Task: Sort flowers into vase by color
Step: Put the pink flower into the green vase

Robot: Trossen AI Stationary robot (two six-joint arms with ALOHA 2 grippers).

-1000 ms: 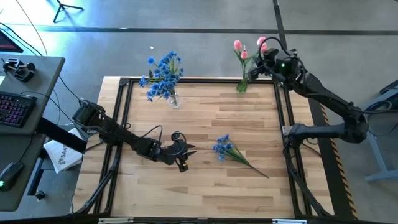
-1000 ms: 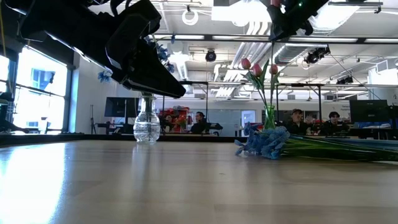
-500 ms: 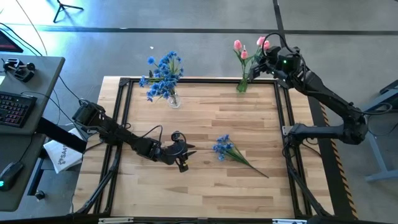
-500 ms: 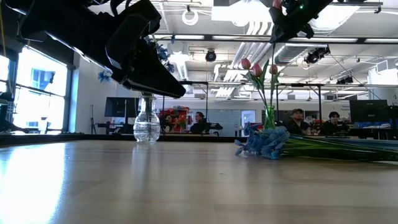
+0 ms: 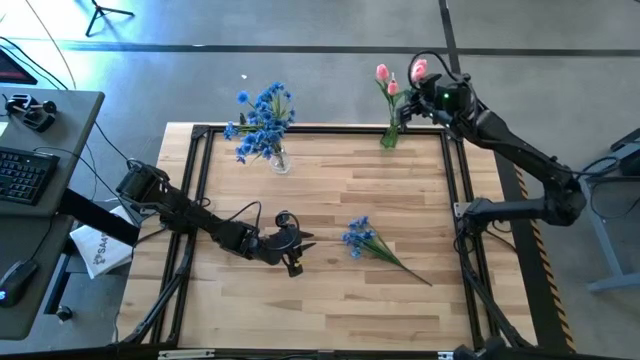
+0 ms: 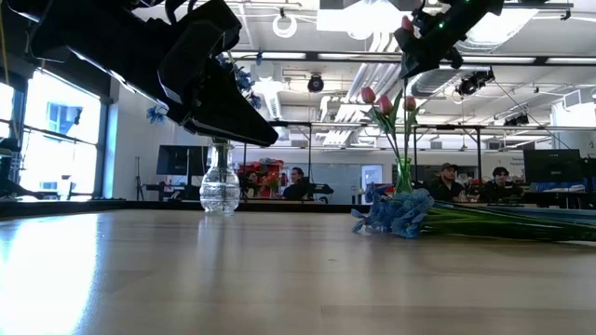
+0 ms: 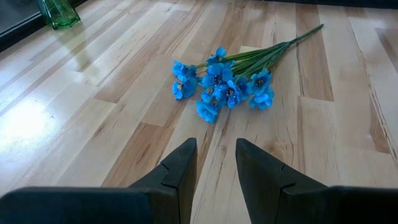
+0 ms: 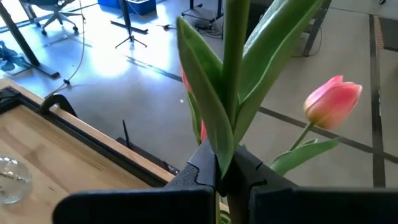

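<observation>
My right gripper should keep lowering the tulip until its stem rests inside the vase and then let go, because the pink tulip's stem (image 8: 233,62) is upright above the green vase (image 6: 403,175).
My right gripper (image 5: 428,88) hangs above the table's far right corner, over the green vase (image 5: 389,137), shut on a pink tulip (image 5: 420,68). Three more pink tulips (image 5: 383,73) stand in that vase. A clear vase (image 5: 280,160) at the far left holds blue flowers (image 5: 262,118). One bunch of blue flowers (image 7: 224,90) lies flat on the wood at mid table. My left gripper (image 7: 216,168) hovers low just left of that bunch, open, with nothing between its fingers. My right gripper pinches the tulip's green stem and a leaf (image 8: 222,146) between its two fingers. The stem runs upright across the fingers, with the bud (image 6: 407,20) above them. The gripper hides the stem's lower part, so I cannot tell where its lower end is.
A black metal frame (image 5: 200,190) runs round the wooden table top. A desk with a keyboard (image 5: 20,170) stands off the left edge. People sit in the room beyond the far edge (image 6: 447,181). Bare wood lies between the bunch and the vases.
My right gripper has carried the pink tulip a little toward the table's left and slightly down, closer to the green vase, staying shut on the stem.
</observation>
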